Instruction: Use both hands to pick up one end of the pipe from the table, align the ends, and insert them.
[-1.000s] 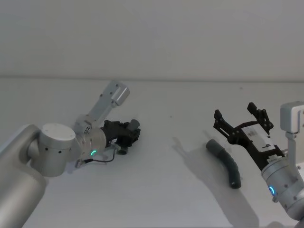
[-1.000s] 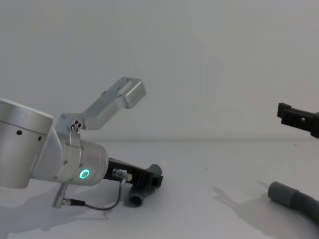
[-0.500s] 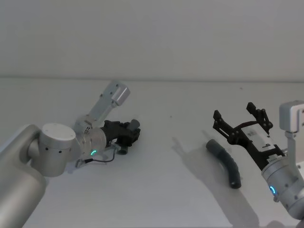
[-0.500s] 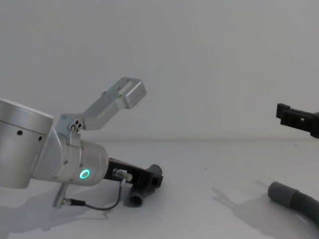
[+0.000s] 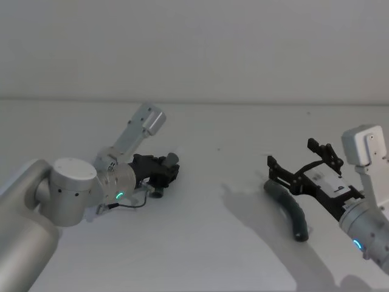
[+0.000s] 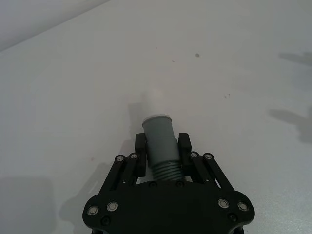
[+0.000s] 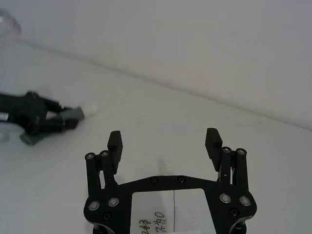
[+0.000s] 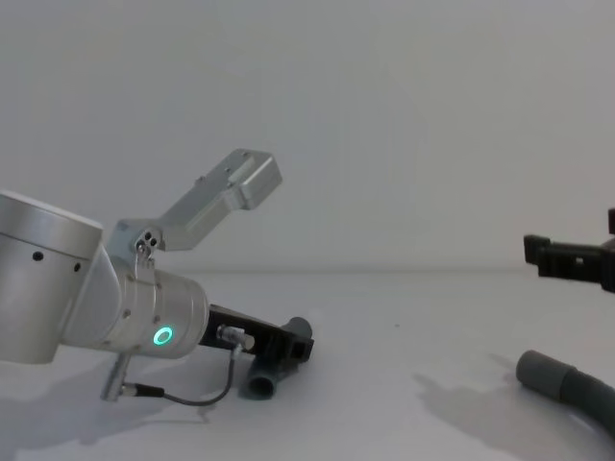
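Observation:
A white tip pokes out of the grey tube, so the ribbed hose's lighter cuff (image 8: 545,374) will slide over it when the robot pushes the two together.
My left gripper (image 5: 165,173) rests low on the table (image 5: 200,243), shut on a short grey tube (image 5: 172,159). In the left wrist view that tube (image 6: 159,131) shows a smooth end pointing away, with ribbing between the fingers (image 6: 141,146). The darker ribbed hose (image 5: 290,210) lies curved on the table at the right; its lighter cuff (image 8: 538,370) points toward the middle. My right gripper (image 5: 298,157) hovers open just above the hose's far end, nothing between its fingers (image 7: 114,139). From the right wrist view the left gripper (image 7: 51,122) and its tube (image 7: 74,114) sit far off.
The left arm's silver wrist with its green ring light (image 8: 163,336) and a looping cable (image 8: 207,399) lie close to the table. A plain wall (image 5: 194,48) rises behind the table's back edge. Bare table lies between the two pipe pieces.
My right gripper has dropped lower and shifted slightly left, closer over the ribbed hose. The left gripper and its tube have not moved.

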